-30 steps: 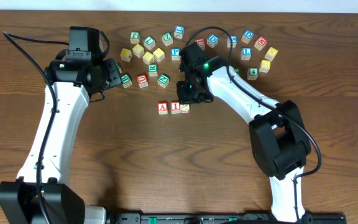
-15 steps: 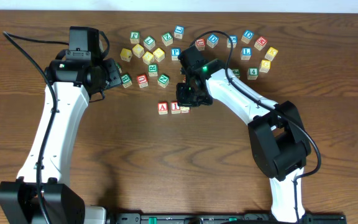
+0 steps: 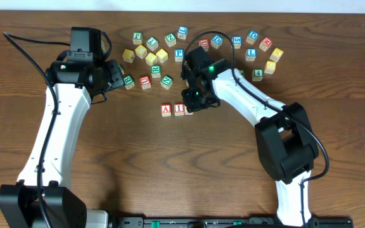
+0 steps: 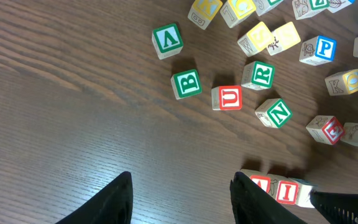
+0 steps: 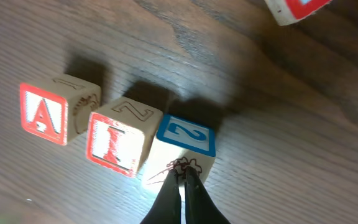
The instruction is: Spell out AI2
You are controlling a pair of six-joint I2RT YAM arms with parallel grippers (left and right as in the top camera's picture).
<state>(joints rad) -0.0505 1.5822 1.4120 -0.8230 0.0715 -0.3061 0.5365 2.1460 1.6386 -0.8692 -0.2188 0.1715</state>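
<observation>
My right gripper should first pull the "2" block clear of the row (image 3: 199,125), because the block is up against the "I" and its blue side (image 5: 187,135) is on the far side.
Three blocks stand in a row on the table: the red "A" (image 3: 165,109) (image 5: 44,114), the red "I" (image 3: 179,109) (image 5: 112,144) and the blue "2" (image 5: 186,137). In the overhead view the "2" (image 3: 189,111) is partly covered by my right gripper (image 3: 192,104). My right gripper (image 5: 183,174) is shut with nothing in it, its tips against the near side of the "2". My left gripper (image 4: 182,186) is open over bare wood, left of the "A" (image 4: 258,182) and the "I" (image 4: 286,191). From overhead the left gripper (image 3: 120,75) sits by the back-left blocks.
Several other lettered blocks lie scattered along the back (image 3: 179,54), with green "B" (image 4: 186,84), red "U" (image 4: 227,98), green "R" (image 4: 260,74) and green "N" (image 4: 275,112) near the left gripper. A red block (image 5: 297,7) lies beyond the row.
My right gripper has shifted a little around the "2" and now rests against it, still shut. The left arm has not moved.
</observation>
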